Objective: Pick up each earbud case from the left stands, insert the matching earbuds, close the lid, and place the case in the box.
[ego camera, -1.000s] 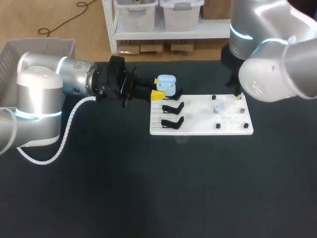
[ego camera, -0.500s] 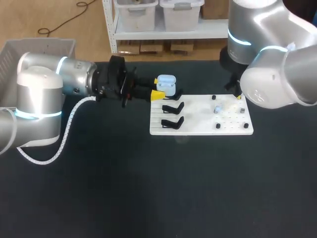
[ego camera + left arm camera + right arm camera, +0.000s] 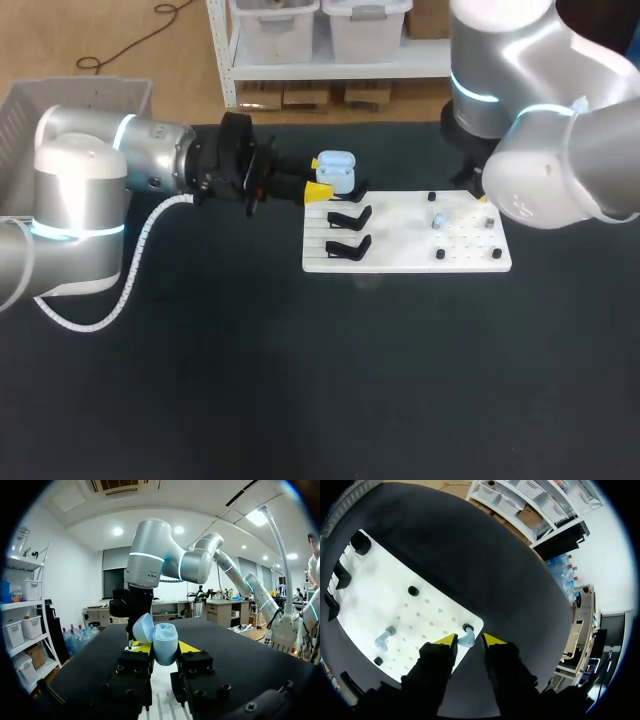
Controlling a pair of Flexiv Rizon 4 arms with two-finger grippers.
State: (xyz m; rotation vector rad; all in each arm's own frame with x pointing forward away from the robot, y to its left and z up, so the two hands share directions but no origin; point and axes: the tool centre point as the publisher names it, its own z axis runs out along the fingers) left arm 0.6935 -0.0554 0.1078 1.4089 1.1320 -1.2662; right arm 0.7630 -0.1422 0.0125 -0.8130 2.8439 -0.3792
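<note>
The light blue earbud's stem is in the black peg (image 3: 467, 627). The earbud (image 3: 466, 639) will come loose when I lift it, and the peg will stay standing.
A light blue earbud case (image 3: 336, 171) with its lid up is held above the far left corner of the white board (image 3: 405, 255); my left gripper (image 3: 320, 190) is shut on it. In the left wrist view the open case (image 3: 164, 641) sits between the yellow tips of the left gripper (image 3: 164, 648). My right gripper (image 3: 469, 640) stands open over the board's far right corner, with a light blue earbud (image 3: 466, 639) on a black peg between its fingers. A second earbud (image 3: 384, 639) stands further along the board. In the head view my right arm (image 3: 545, 165) hides its gripper.
Three empty black stands (image 3: 348, 217) (image 3: 347, 247) sit on the board's left side. Small black pegs (image 3: 440, 255) dot its right half. A grey box (image 3: 25, 110) stands at the table's far left.
My right arm has come down a little above the board's far right corner. The left arm and the case have not moved.
</note>
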